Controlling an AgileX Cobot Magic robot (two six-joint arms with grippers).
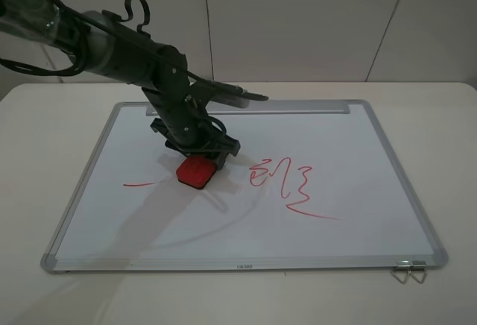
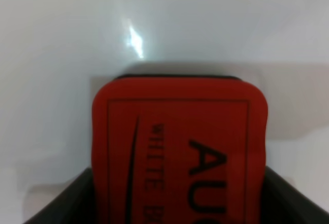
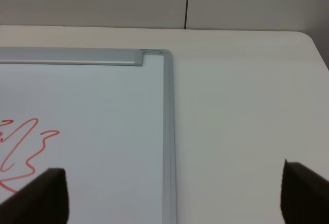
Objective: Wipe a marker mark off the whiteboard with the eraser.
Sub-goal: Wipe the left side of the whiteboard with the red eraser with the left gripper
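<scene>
A thin red stroke [image 1: 139, 184] stays beside the eraser, away from the scribble. Next, my left gripper wipes the eraser back over that stroke [image 1: 134, 185] before putting the eraser down.
The whiteboard [image 1: 223, 228] lies flat on the table. On its left-centre, the red eraser [image 1: 196, 171] sits pressed to the surface, with my left gripper [image 1: 195, 159] shut on it from above. The left wrist view shows the eraser [image 2: 180, 147] filling the space between the dark fingers [image 2: 56, 203], over bare white board [image 2: 154, 23]. Of the marker mark, only a thin red horizontal stroke [image 1: 139, 185] shows, just left of the eraser; no capital-I shape is visible. My right gripper [image 3: 175, 198] is open above the board's right edge, out of the high view.
A larger red squiggly scribble [image 1: 287, 182] with a slanted tail lies right of the eraser, also in the right wrist view as the scribble [image 3: 25, 147]. The silver tray bar [image 1: 298, 106] runs along the far edge. A wire clip [image 1: 410, 271] sticks out at the near right corner.
</scene>
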